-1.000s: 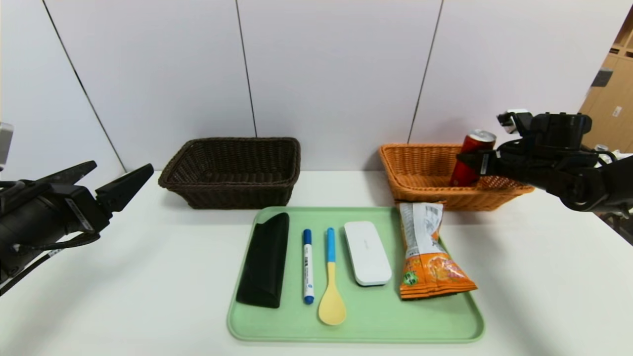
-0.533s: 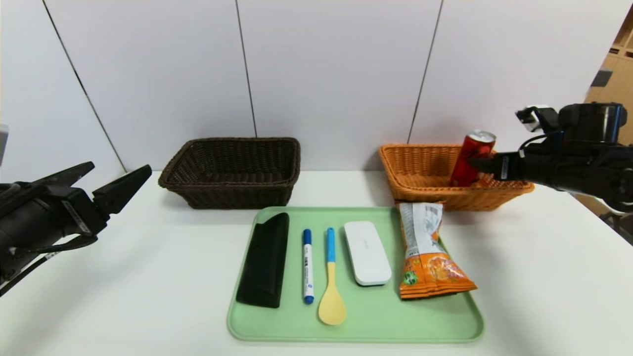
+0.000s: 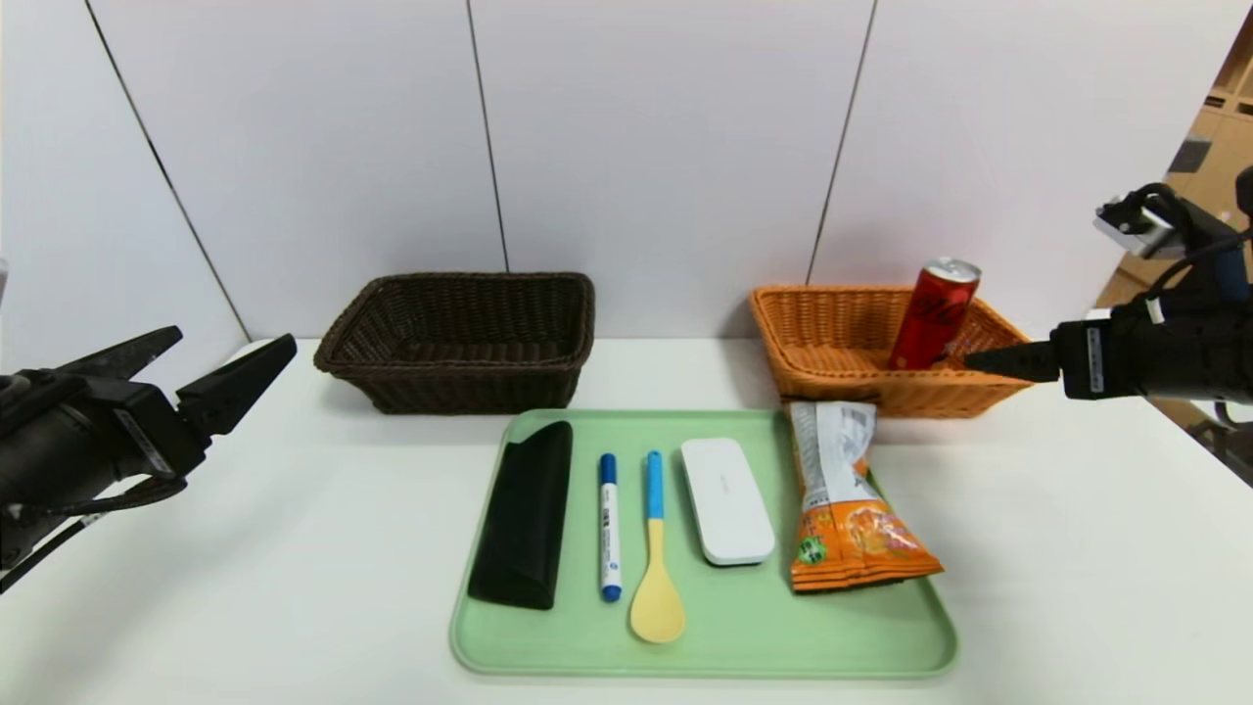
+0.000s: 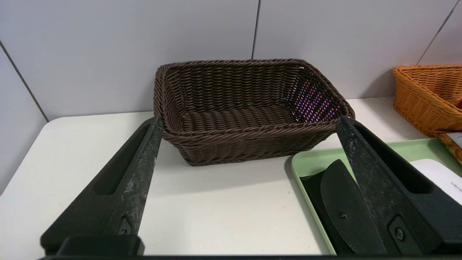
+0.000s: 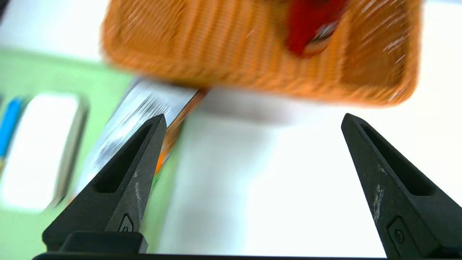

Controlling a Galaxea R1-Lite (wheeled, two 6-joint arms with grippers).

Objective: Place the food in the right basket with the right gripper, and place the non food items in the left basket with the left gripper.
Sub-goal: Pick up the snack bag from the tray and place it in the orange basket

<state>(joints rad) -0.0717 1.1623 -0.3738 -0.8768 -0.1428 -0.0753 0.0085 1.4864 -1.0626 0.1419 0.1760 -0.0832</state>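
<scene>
My gripper will lift the orange snack bag, and the bag should pinch in but keep both ends spread, because its narrow middle widens out to a wide end.
The red soda can leans inside the orange basket, free of any grip. To the right of that basket, clear of the can, my right gripper hangs open and empty. On the green tray lie the orange snack bag, a black case, a blue-capped marker, a blue-handled yellow spoon and a white case. The dark brown basket holds nothing. Over the table's left side my left gripper is open and empty, facing that basket.
Both baskets stand against the white wall panels at the back of the white table. The snack bag's top end touches the orange basket's front wall. The tray's far left corner lies close to the brown basket.
My right gripper has let go of the can, opened wider and pulled back to the right out of the orange basket. The can stays leaning inside. The left arm has barely shifted.
</scene>
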